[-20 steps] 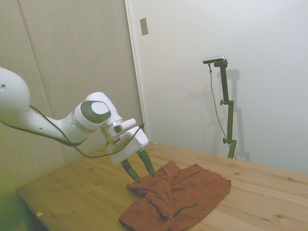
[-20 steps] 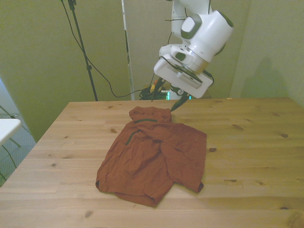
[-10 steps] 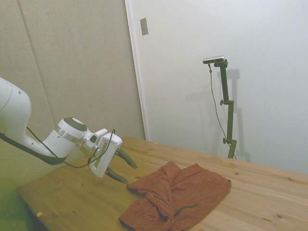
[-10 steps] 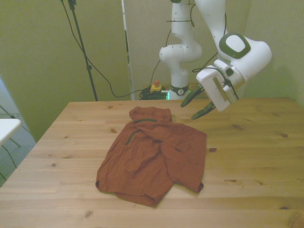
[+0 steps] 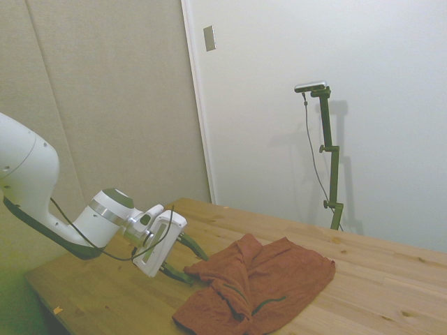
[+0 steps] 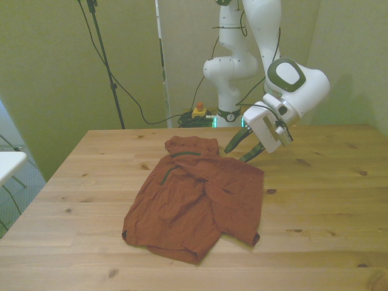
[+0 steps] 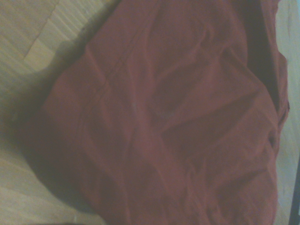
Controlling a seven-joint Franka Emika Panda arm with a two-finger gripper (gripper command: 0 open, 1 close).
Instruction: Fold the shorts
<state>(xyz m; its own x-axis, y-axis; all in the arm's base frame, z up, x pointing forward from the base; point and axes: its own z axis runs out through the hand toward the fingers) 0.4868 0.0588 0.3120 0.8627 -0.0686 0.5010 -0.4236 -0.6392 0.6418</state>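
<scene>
My gripper will carry the shorts' splayed flap (image 6: 237,193), which a deep crease (image 6: 208,195) borders, so the flap will fold over the dark trim while the rest of the shorts stays lying.
The rust-red shorts (image 6: 194,200) lie crumpled and partly folded on the wooden table (image 6: 315,206), with dark trim near the far end. In the side view the shorts (image 5: 269,283) spread toward the table's near edge. My gripper (image 6: 239,151) is open and tilted low over the table. It sits just beside the shorts' far edge on the front view's right, its fingertips pointing at the cloth and holding nothing. From the side, the gripper (image 5: 195,269) is right at the cloth's edge; I cannot tell whether it touches. Up close, the wrist view is filled with wrinkled red shorts (image 7: 164,122).
Bare wood (image 6: 327,176) spreads out on the front view's right of the shorts. A white object (image 6: 7,163) stands off the table at the front view's left edge. In the side view the table's far edge is close below the arm.
A second ago the gripper hung above the shorts' far end; it swung out to the front view's right, then came back low to the cloth's edge. The shorts have not moved.
</scene>
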